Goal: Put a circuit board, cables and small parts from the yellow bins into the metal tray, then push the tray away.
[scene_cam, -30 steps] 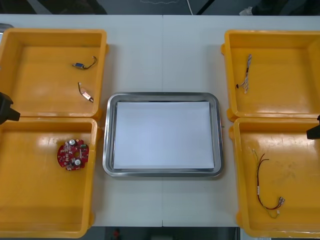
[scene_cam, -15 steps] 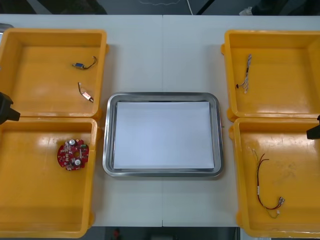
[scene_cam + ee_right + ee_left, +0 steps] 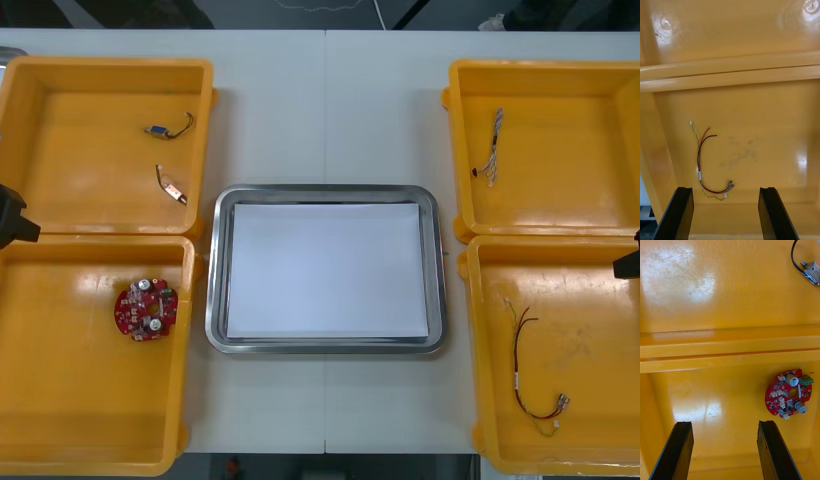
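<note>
Silver cylinders (image 3: 155, 324) stick up from the round red circuit board (image 3: 147, 309), so I expect the whole board to come along and stay face up when I pick one up.
A round red circuit board (image 3: 146, 308) lies in the near left yellow bin (image 3: 70, 400). My left gripper (image 3: 724, 423) hangs open above that bin, and the board (image 3: 789, 397) lies just beyond and outside one finger (image 3: 775, 450). A red and black cable (image 3: 530, 370) with a yellow-green strand lies in the near right bin (image 3: 590, 420). Over it my right gripper (image 3: 726, 189) stands open, the cable (image 3: 702, 161) just ahead of one finger (image 3: 679, 213). The metal tray (image 3: 213, 270), white inside, sits between the bins with nothing in it.
The far left bin (image 3: 70, 150) holds two small metal parts on short cables (image 3: 170, 127) (image 3: 171, 184). A twisted cable (image 3: 492, 148) lies in the far right bin (image 3: 570, 190). Both arms show black at the table's sides (image 3: 12, 218) (image 3: 628, 262).
</note>
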Motion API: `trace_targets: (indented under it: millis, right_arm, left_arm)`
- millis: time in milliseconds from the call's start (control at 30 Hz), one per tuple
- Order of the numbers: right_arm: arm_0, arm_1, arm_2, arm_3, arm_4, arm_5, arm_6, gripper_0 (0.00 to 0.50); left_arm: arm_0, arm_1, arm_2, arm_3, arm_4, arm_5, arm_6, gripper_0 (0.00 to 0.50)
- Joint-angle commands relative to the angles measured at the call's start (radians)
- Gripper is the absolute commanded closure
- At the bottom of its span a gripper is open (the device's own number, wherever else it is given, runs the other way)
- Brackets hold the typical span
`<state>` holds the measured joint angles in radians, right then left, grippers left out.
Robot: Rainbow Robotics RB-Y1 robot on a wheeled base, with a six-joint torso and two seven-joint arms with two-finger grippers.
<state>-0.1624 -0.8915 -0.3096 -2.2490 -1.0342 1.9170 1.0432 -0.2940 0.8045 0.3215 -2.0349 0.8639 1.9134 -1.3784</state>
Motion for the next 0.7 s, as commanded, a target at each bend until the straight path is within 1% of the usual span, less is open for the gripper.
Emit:
trace_targets:
  millis: [33, 67, 167, 200, 267, 400, 533, 633, 700]
  right_arm:
    - [0.027, -0.024, -0.017, -0.021, -0.009, 0.003, 0.026, 0.000]
    - [0.030, -0.015, -0.016, -0.020, -0.009, 0.003, 0.027, 0.000]
    - [0.029, -0.015, -0.014, -0.023, -0.006, 0.003, 0.026, 0.000]
    - [0.029, -0.014, -0.014, -0.024, -0.006, 0.003, 0.026, 0.000]
    - [0.032, -0.014, -0.014, -0.024, -0.010, 0.003, 0.026, 0.000]
    - [0.035, -0.012, -0.014, -0.024, -0.018, 0.003, 0.031, 0.000]
    - [0.081, -0.006, -0.014, -0.066, -0.017, 0.003, 0.024, 0.000]
    - [0.121, 0.000, -0.014, -0.107, 0.013, 0.003, 0.023, 0.000]
    - [0.150, 0.017, -0.014, -0.135, 0.033, 0.003, 0.020, 0.000]
  left_arm:
    - [-0.025, 0.045, 0.028, -0.008, 0.007, 0.006, 0.018, 0.000]
    - [-0.025, 0.045, 0.028, -0.008, 0.007, 0.006, 0.018, 0.000]
    - [-0.025, 0.045, 0.028, -0.008, 0.007, 0.006, 0.018, 0.000]
    - [-0.007, 0.012, 0.004, 0.005, 0.014, 0.006, 0.016, 0.000]
    - [-0.010, 0.001, -0.001, 0.005, 0.018, 0.006, 0.013, 0.000]
    - [-0.019, 0.008, -0.005, -0.008, 0.035, 0.006, -0.002, 0.000]
    - [-0.014, 0.010, -0.012, -0.024, 0.055, 0.006, -0.099, 0.000]
    - [-0.010, 0.015, -0.013, -0.025, 0.090, 0.006, -0.162, 0.000]
    - [0.003, 0.021, -0.013, -0.025, 0.122, 0.006, -0.211, 0.000]
